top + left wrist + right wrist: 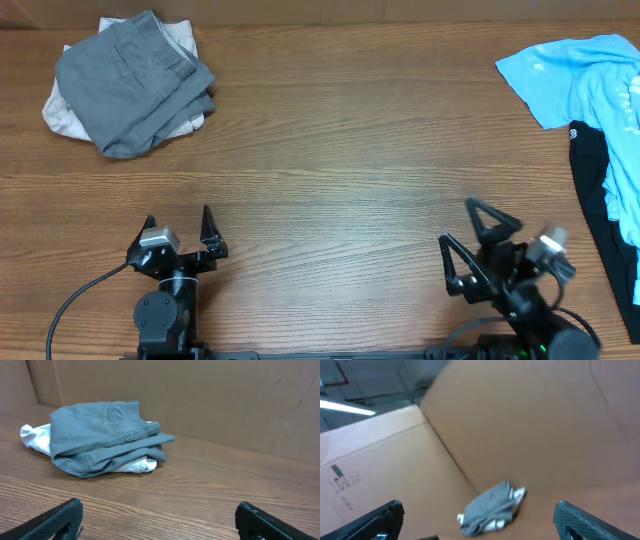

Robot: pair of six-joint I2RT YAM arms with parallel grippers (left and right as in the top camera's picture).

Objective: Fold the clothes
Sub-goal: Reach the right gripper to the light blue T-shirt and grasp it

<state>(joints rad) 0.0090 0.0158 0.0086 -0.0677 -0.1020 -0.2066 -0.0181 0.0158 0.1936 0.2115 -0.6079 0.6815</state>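
The light blue T-shirt's corner (546,119) pokes out free past the end of the black garment. My right gripper goes on moving until its open fingers close on that corner.
A folded grey garment (135,82) lies on an off-white one (58,112) at the table's far left; the same pile shows in the left wrist view as the grey garment (102,435) and, blurred, in the right wrist view (492,507). A light blue T-shirt (590,90) lies crumpled at the far right over a black garment (595,190). My left gripper (179,231) stands open near the front left, empty. My right gripper (468,220) stands open near the front right, raised and tilted, nothing between its fingers.
Brown cardboard walls (200,400) stand behind the wooden table (340,150). A black cable (85,290) runs from the left gripper toward the front left.
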